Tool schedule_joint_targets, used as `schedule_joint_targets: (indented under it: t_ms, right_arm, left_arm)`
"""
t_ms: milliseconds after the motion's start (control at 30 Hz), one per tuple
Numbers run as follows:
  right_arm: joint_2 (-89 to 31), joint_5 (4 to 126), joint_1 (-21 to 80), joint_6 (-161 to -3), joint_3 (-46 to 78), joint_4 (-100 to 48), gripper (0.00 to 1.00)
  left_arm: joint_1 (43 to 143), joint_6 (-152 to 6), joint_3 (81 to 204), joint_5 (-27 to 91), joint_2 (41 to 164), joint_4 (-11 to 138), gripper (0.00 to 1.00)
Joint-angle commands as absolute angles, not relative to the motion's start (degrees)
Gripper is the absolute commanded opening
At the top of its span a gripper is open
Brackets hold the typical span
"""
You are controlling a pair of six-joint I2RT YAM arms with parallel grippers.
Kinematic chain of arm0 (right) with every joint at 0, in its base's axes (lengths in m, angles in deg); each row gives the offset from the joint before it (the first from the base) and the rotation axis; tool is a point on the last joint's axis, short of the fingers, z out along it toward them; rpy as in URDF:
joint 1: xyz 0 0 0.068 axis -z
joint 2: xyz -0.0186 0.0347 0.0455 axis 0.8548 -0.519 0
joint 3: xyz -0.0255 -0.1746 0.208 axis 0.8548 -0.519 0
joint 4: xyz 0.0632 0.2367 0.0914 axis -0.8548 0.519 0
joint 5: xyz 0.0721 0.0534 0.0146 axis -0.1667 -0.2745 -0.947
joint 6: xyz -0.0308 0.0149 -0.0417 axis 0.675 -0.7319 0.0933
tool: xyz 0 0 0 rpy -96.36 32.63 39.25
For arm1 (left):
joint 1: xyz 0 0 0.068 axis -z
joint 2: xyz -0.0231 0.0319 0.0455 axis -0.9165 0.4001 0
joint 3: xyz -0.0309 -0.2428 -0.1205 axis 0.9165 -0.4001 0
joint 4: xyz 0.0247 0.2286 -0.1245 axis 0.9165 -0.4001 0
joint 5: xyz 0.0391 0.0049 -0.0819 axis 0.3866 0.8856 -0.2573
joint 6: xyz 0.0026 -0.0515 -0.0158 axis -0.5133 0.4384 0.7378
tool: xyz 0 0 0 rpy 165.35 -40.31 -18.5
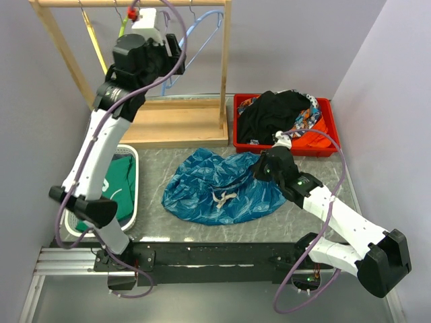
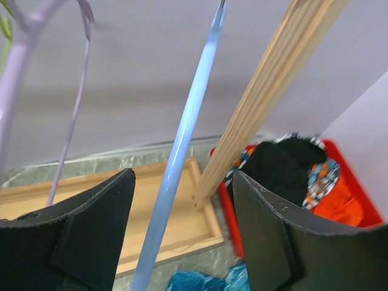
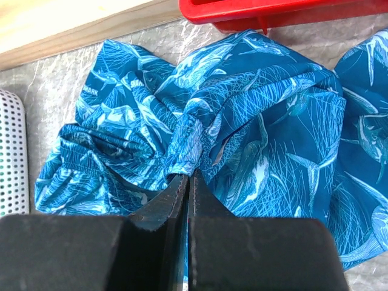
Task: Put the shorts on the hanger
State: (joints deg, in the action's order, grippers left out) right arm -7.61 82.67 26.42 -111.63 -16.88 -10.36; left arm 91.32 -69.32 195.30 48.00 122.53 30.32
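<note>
I am going to lift the light-blue hanger [image 1: 195, 25], and it will come off alone because the wire hook [image 1: 192, 9] sits on the rail clear of the other hangers.
The shiny blue shorts [image 1: 222, 192] lie crumpled on the table in front of the rack, white drawstring up. My right gripper [image 1: 267, 166] sits at their right edge, and in the right wrist view it [image 3: 189, 177] is shut on a bunched fold of the shorts [image 3: 260, 121]. The light-blue hanger [image 1: 200, 42] hangs on the rack's top rail. My left gripper [image 1: 174, 48] is raised up to it. In the left wrist view its fingers [image 2: 182, 182] stand wide open on either side of the hanger's bar [image 2: 182, 139], which touches neither.
The wooden rack [image 1: 176, 128] stands at the back with a lavender hanger [image 2: 17, 57] and a lime-green hanger [image 1: 122, 28]. A red bin [image 1: 324, 152] at the back right holds a black garment [image 1: 273, 111]. A white basket [image 1: 137, 195] with a green shirt sits at the left.
</note>
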Motion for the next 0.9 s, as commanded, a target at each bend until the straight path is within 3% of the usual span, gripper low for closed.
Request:
schedule_joint_targets:
  t_ms: [0,167,400,867]
  right_arm:
    - [-6.9,82.5,26.7,-109.5,-17.6,-12.3,0.03]
    - [-6.9,82.3,26.7,-109.3,-18.5,-13.2,0.04]
    - [-9.3,81.0,26.7,-109.0,-18.7,-14.4,0.05]
    - [-12.2,79.5,26.7,-107.8,-17.0,-14.8,0.05]
  left_arm:
    - [91.1,-74.8,200.2,45.3,124.4,29.5,0.70]
    - [91.1,-76.3,198.5,48.3,125.2,30.5,0.66]
    - [91.1,-76.2,195.9,46.6,126.1,31.3,0.48]
    - [91.2,-76.3,196.5,46.9,127.4,30.9,0.43]
